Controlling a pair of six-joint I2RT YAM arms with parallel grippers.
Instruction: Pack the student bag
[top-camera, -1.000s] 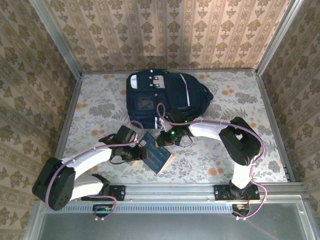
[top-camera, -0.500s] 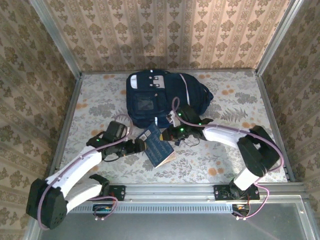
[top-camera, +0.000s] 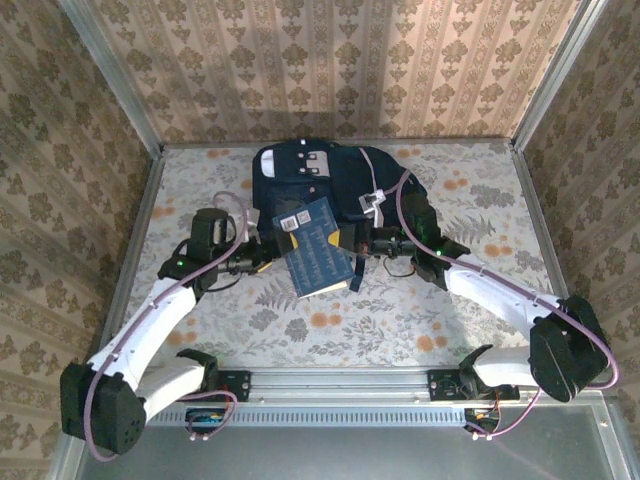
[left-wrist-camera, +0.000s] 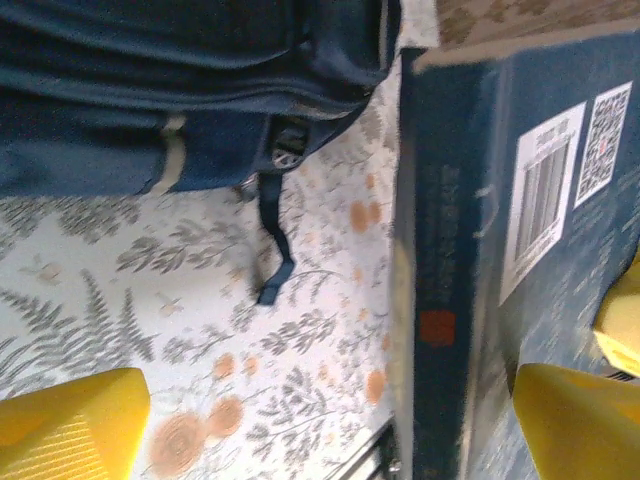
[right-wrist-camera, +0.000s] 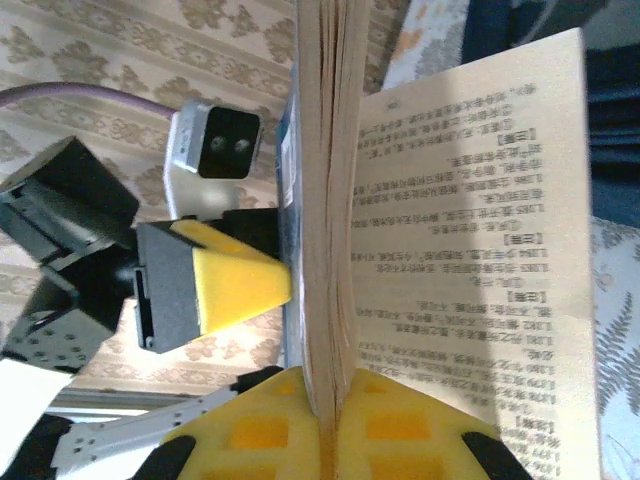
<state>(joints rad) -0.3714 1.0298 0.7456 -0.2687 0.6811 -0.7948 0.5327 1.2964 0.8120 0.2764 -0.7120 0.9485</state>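
Observation:
A printed page (right-wrist-camera: 460, 260) spreads out next to my right gripper, so my left gripper should hold the book's spine (left-wrist-camera: 440, 270) while my right gripper opens and grabs all the pages at once.
The student bag (top-camera: 345, 180), a dark navy backpack with white trims, lies at the back middle of the table, and its lower side and a dangling strap show in the left wrist view (left-wrist-camera: 190, 90). A navy book (top-camera: 318, 255) with a barcode label hangs tilted in front of the bag. My right gripper (top-camera: 358, 244) is shut on the book's page edge (right-wrist-camera: 335, 300), and one printed page (right-wrist-camera: 470, 250) fans out to the side. My left gripper (top-camera: 264, 258) is open at the book's left side; the book's cover (left-wrist-camera: 470, 280) stands by its right finger (left-wrist-camera: 580, 420).
The floral tablecloth (top-camera: 420, 310) is bare in front of the book. Metal posts and patterned walls (top-camera: 320, 70) close in the table on three sides. A metal rail (top-camera: 340, 378) runs along the near edge by the arm bases.
The left gripper has opened and let go of the book. The right gripper has carried the book up and back toward the bag, and both arms have stretched further from the near edge.

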